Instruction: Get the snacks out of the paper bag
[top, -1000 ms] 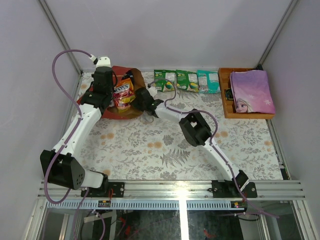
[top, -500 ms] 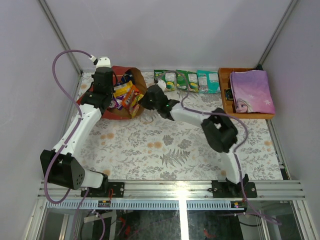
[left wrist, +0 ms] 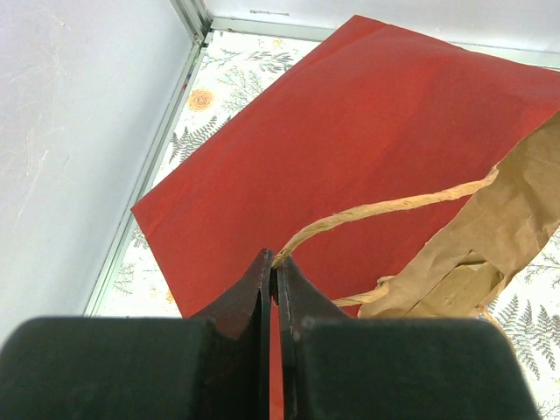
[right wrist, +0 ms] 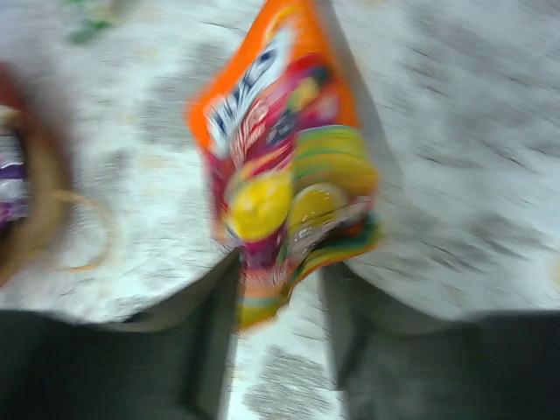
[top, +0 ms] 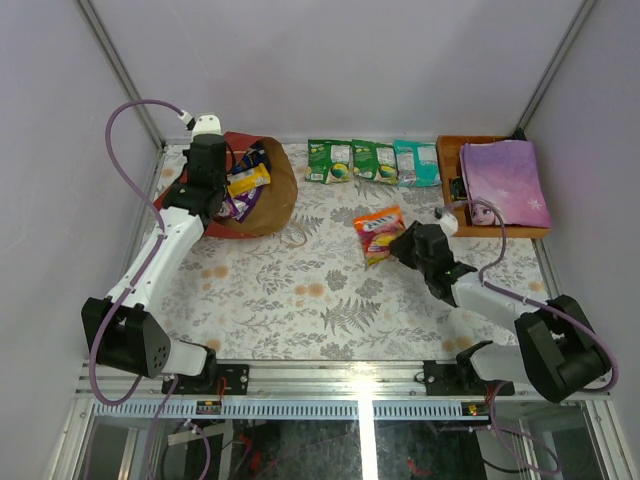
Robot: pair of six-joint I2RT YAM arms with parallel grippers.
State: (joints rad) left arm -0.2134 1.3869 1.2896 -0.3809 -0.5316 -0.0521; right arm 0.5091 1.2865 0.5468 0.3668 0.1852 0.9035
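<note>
The orange-red packet is at a slant and still short of the row. My right gripper should put it straight in front of the teal packet, against the tray.
The paper bag lies on its side at the back left, red outside, mouth toward the middle. My left gripper is shut on its twisted paper handle. A yellow packet and a purple one show in the mouth. Two green packets and a teal one lie in a row at the back. An orange-red packet hangs over mid-table. Its lower end is between my right gripper's fingers. That view is blurred.
An orange-brown wooden tray at the back right holds a purple princess bag. The bag's other handle loop lies on the patterned tablecloth. Walls close in on both sides and at the back.
My right arm drew the orange-red packet out of the bag and swung right to mid-table, where its fingers have opened and let the packet go. The left gripper stayed shut on the handle.
</note>
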